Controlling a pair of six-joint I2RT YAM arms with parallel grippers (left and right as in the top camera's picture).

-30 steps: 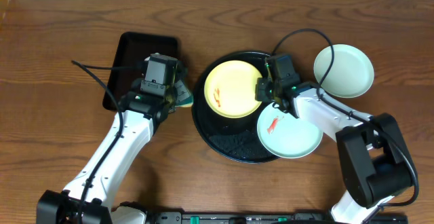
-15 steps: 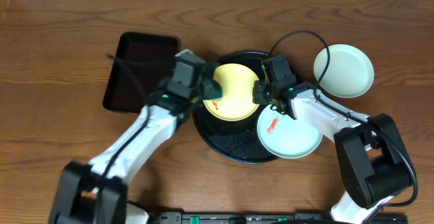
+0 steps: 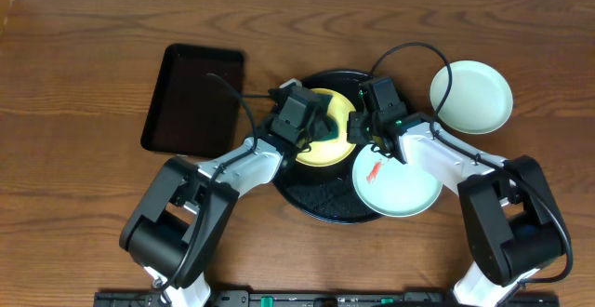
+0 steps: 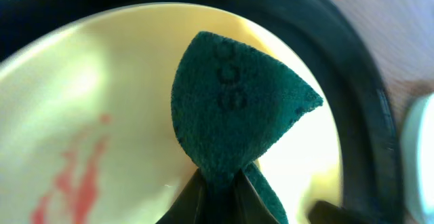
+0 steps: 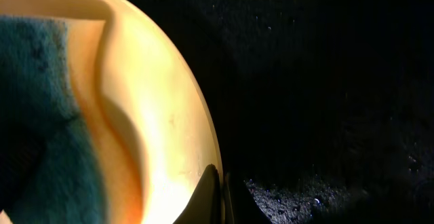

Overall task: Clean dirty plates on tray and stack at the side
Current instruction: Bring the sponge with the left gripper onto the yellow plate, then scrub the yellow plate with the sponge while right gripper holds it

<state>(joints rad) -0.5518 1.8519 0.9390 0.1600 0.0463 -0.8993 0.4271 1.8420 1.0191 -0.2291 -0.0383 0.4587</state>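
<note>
Next, my left gripper wipes the sponge back across the red smear (image 4: 83,183) toward the rectangular tray (image 3: 192,100), because the smear is beside the sponge on the yellow plate.
The pale yellow plate (image 3: 337,102) lies in the round black tray (image 3: 321,200). My left gripper (image 3: 318,130) hovers over it, shut on a folded dark green sponge (image 4: 234,105). The sponge hangs just above the plate (image 4: 102,102), to the right of a red smear (image 4: 78,180). On the plate's right rim (image 5: 156,115) my right gripper (image 5: 220,187) is shut, pinching the edge (image 3: 361,130). A light blue-green plate (image 3: 398,184) with a red smear overlaps the tray's right rim. A whitish plate (image 3: 471,96) sits on the table at the far right.
A smaller rectangular black tray (image 3: 191,98) stands on the wooden table left of the round tray. Black cables loop above both wrists. The round tray's textured base (image 5: 325,81) shows beside the yellow plate.
My left arm has swung right from the rectangular tray to over the yellow plate, carrying the sponge. The right gripper has stayed on the plate's rim.
</note>
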